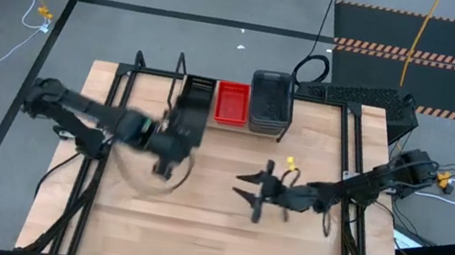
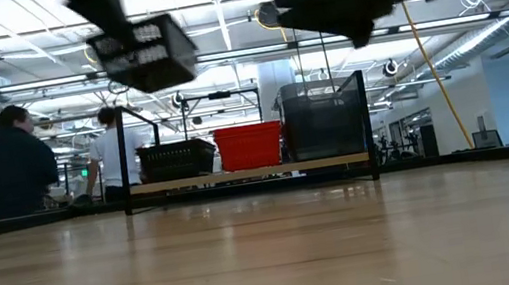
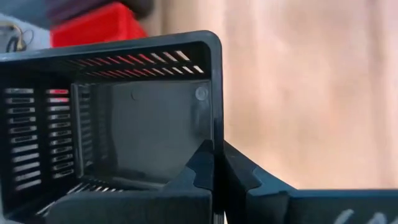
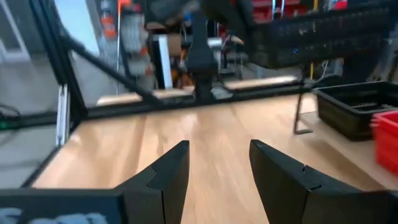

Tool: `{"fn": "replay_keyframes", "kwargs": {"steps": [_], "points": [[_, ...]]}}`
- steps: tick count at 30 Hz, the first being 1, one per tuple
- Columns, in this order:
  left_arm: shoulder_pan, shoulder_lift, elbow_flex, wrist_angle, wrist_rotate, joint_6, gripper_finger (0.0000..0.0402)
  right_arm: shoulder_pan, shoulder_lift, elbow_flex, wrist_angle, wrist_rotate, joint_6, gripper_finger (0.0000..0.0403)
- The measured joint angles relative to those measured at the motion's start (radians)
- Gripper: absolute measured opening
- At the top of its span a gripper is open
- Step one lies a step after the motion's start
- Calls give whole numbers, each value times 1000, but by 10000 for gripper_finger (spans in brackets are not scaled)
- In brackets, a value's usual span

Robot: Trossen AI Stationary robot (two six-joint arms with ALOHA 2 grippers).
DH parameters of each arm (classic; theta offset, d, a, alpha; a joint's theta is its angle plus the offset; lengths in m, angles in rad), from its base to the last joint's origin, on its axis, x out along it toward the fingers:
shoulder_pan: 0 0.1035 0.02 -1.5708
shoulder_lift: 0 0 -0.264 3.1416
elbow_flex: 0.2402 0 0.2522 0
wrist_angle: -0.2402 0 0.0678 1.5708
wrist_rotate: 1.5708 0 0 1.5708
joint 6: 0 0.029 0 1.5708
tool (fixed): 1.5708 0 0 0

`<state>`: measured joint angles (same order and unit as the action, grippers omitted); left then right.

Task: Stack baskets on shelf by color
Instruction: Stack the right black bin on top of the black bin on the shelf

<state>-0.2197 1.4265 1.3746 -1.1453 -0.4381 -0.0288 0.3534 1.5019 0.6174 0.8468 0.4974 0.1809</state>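
Note:
I should now carry the held basket (image 2: pixel 153 60) over and lower it until it nests, because it hangs higher than the shelf's black basket (image 2: pixel 176 160) with its rim in my left gripper.
The shelf (image 2: pixel 249 175) stands at the table's far edge. From left to right it bears a black basket (image 2: pixel 176 159), a red basket (image 2: pixel 250 146) and stacked grey baskets (image 2: pixel 320 118). My left gripper (image 3: pixel 217 158) is shut on another black basket (image 2: pixel 142 53), carried high in the air just in front of the shelf's left end (image 1: pixel 188 119). My right gripper (image 4: pixel 217 165) is open and empty over the middle of the table (image 1: pixel 253 194), right of the left gripper. My left gripper holds the black basket by one side wall (image 3: pixel 216 127) at its rim, one finger (image 3: pixel 198 171) inside the basket and the other finger (image 3: pixel 252 180) outside. The basket is lifted clear of the table and tilted.
Black frame rails (image 1: pixel 350 180) run along the table's left and right sides. Bare wood lies between the grippers and the near edge (image 1: pixel 206 254). People (image 2: pixel 7 164) are in the room beyond the shelf.

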Motion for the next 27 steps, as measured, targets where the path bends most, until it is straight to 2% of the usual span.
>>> {"fn": "replay_keyframes", "kwargs": {"steps": [4, 8, 13, 20, 27], "points": [[243, 0, 0, 142, 126, 282, 7, -14, -35, -147, 199, 0, -9, 164], [436, 0, 0, 214, 211, 468, 5, -13, -72, -219, 212, -1, -10, 164], [617, 0, -25, 276, 369, 589, 7, -27, -101, -252, 214, 0, -50, 164], [748, 1, -172, 418, 413, 700, 12, -92, -193, -252, 235, 0, -176, 164], [760, 1, -244, 432, 423, 671, 6, -160, -327, -252, 182, -4, -298, 164]]}}
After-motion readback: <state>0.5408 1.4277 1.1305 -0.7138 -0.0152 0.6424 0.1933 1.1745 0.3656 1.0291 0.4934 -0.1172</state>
